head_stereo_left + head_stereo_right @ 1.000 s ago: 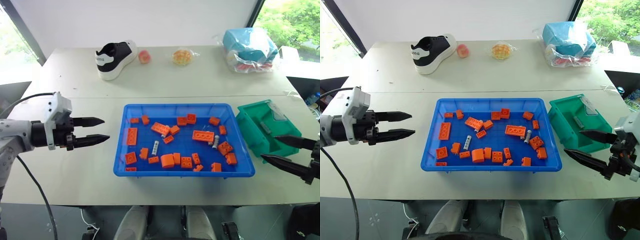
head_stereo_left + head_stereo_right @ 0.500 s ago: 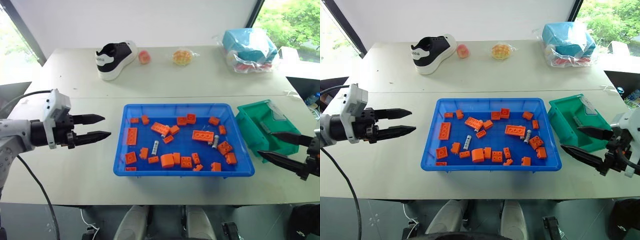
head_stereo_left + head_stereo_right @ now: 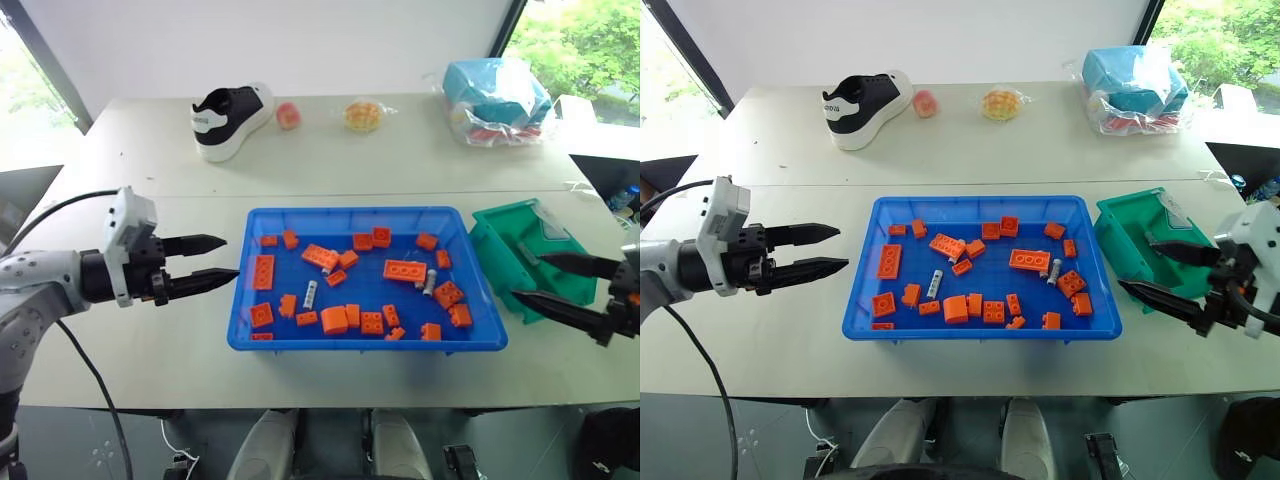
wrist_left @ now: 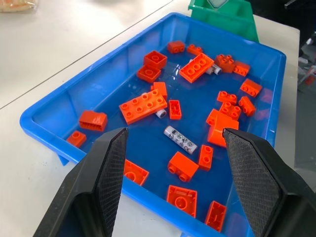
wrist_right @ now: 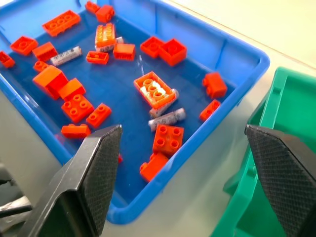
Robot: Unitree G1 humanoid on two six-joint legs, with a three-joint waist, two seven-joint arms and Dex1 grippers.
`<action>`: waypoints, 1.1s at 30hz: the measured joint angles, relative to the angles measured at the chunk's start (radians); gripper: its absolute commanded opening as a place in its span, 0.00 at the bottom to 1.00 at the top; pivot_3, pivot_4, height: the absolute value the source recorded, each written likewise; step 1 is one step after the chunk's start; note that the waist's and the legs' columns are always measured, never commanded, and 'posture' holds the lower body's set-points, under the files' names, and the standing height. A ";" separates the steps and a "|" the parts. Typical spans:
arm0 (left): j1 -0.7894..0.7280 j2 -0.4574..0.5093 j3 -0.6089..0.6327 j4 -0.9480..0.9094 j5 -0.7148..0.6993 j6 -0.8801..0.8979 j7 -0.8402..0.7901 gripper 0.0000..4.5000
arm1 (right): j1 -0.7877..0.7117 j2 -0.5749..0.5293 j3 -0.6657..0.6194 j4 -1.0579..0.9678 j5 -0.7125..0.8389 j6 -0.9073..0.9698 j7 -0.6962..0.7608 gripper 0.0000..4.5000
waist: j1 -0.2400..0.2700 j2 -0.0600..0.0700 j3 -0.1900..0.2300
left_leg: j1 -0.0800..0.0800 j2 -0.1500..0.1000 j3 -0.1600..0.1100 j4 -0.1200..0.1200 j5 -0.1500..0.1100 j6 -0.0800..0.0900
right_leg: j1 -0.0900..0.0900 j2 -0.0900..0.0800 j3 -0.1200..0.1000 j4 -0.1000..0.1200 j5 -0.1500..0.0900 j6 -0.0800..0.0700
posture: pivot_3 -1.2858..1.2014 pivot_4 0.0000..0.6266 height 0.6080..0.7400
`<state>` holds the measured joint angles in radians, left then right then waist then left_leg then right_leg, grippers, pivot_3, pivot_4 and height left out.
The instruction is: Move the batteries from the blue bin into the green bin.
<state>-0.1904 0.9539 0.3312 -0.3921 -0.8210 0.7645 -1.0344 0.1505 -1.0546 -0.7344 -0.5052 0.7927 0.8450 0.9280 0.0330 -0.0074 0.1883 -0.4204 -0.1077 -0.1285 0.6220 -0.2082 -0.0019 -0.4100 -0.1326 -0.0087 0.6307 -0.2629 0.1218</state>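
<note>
The battery (image 3: 310,294) nearest the robot's left gripper lies clear of the orange bricks, so the right gripper keeps moving toward the battery's middle and closes there.
The blue bin (image 3: 350,213) sits mid-table, filled with several orange bricks (image 3: 405,271). Among them lie slim white batteries: one (image 3: 311,293) left of centre and one (image 3: 430,282) toward the right; they also show in the wrist views (image 4: 180,139) (image 5: 168,119). The green bin (image 3: 500,225) stands just right of the blue one, with a small grey thing (image 3: 1155,243) inside. My left gripper (image 3: 232,256) hovers open just outside the blue bin's left wall, pointing at it. My right gripper (image 3: 527,275) is open and empty over the green bin's front.
At the table's far side lie a black-and-white shoe (image 3: 232,115), a peach-coloured fruit (image 3: 289,113), a bagged yellow item (image 3: 364,114) and a light-blue bagged bundle (image 3: 497,97). Bare table lies left of the blue bin and beyond it.
My left gripper has drifted right, closer to the blue bin's left wall. My right gripper has moved up and left over the green bin. Both stay open.
</note>
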 measured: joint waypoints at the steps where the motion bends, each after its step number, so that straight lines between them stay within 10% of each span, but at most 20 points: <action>1: -0.002 0.006 0.000 0.001 0.000 0.005 -0.005 0.70 | -0.048 -0.002 0.039 -0.001 0.007 0.008 -0.025 0.95 | -0.001 0.000 0.000 | 0.000 0.000 0.000 0.000 0.000 0.000 | 0.000 0.000 0.000 0.000 0.000 0.000 | 0.52 0.24 0.92; 11: -0.010 0.044 0.003 0.001 -0.018 0.014 -0.046 0.70 | -0.612 0.194 0.744 -0.040 -0.047 0.111 -0.220 0.95 | -0.026 -0.001 0.001 | -0.006 0.000 0.000 -0.001 0.000 0.000 | -0.008 0.000 0.000 0.000 0.002 0.000 | 0.52 0.24 0.92; 18: 0.037 0.086 0.019 -0.017 -0.030 0.032 -0.082 0.70 | -0.909 0.276 1.093 0.156 -0.229 -0.041 0.053 0.95 | -0.040 -0.001 0.001 | -0.006 -0.002 0.004 0.001 0.001 -0.001 | -0.009 0.001 0.001 0.001 0.006 0.006 | 0.52 0.24 0.92; 26: 0.126 0.087 0.103 -0.100 -0.066 0.055 -0.063 0.70 | -1.131 0.458 1.357 0.685 -0.547 -0.471 0.435 0.95 | -0.057 -0.001 0.001 | -0.004 0.003 0.004 -0.001 0.002 -0.004 | -0.011 0.008 0.004 0.003 0.011 0.003 | 0.52 0.24 0.92; 33: 0.242 0.064 0.235 -0.201 -0.143 0.104 0.008 0.70 | -1.243 0.673 1.384 1.104 -0.724 -0.813 0.490 0.95 | -0.071 -0.001 0.001 | -0.005 0.009 0.004 -0.006 0.007 -0.013 | -0.015 0.014 0.005 0.004 0.015 -0.002 | 0.52 0.24 0.92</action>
<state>0.0515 1.0177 0.5666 -0.5927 -0.9636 0.8688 -1.0262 -1.0928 -0.3819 0.6494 0.5984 0.0690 0.0324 1.4176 -0.0380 -0.0088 0.1890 -0.4249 -0.0992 -0.1250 0.6157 -0.2008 -0.0151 -0.4255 -0.1189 -0.0037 0.6349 -0.2480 0.1200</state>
